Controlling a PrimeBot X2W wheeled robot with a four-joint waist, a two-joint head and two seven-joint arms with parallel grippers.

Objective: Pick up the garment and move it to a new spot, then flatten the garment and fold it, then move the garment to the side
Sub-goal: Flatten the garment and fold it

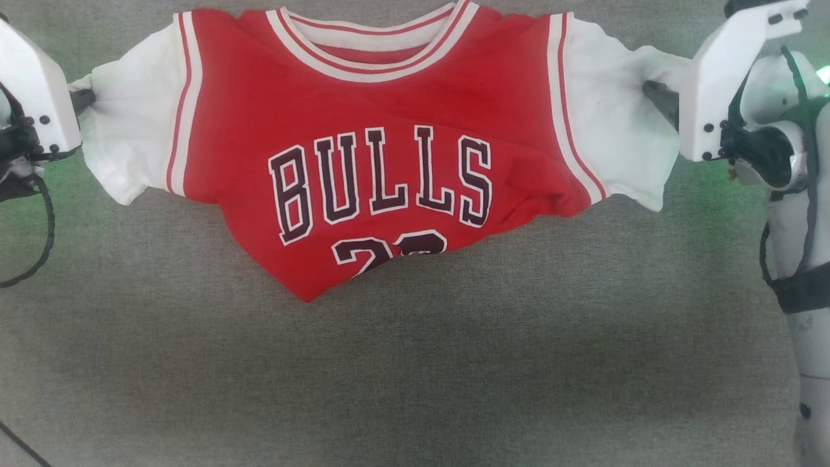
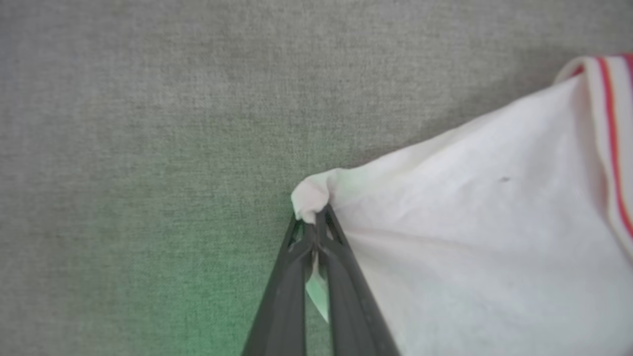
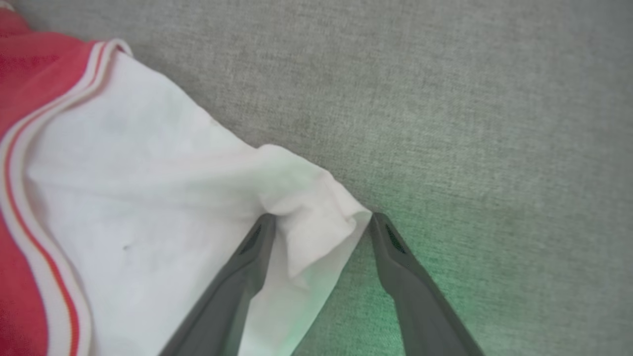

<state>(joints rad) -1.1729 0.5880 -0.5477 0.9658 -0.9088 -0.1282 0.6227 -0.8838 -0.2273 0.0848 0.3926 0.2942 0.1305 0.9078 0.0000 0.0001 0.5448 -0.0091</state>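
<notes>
My gripper should expect a long red lower half to be hidden underneath, because the number on the garment's front is cut off at a folded edge.
The garment, a red jersey T-shirt with white sleeves and dark BULLS lettering, lies front up on the grey cloth surface, its lower half bunched into a point. My left gripper is shut on the tip of one white sleeve, at the head view's left edge. My right gripper stands open around the tip of the other white sleeve, one finger on each side of the cloth corner, at the head view's right.
The grey fabric surface stretches bare below the garment. A black cable loops at the left edge. My right arm's white forearm runs down the right edge.
</notes>
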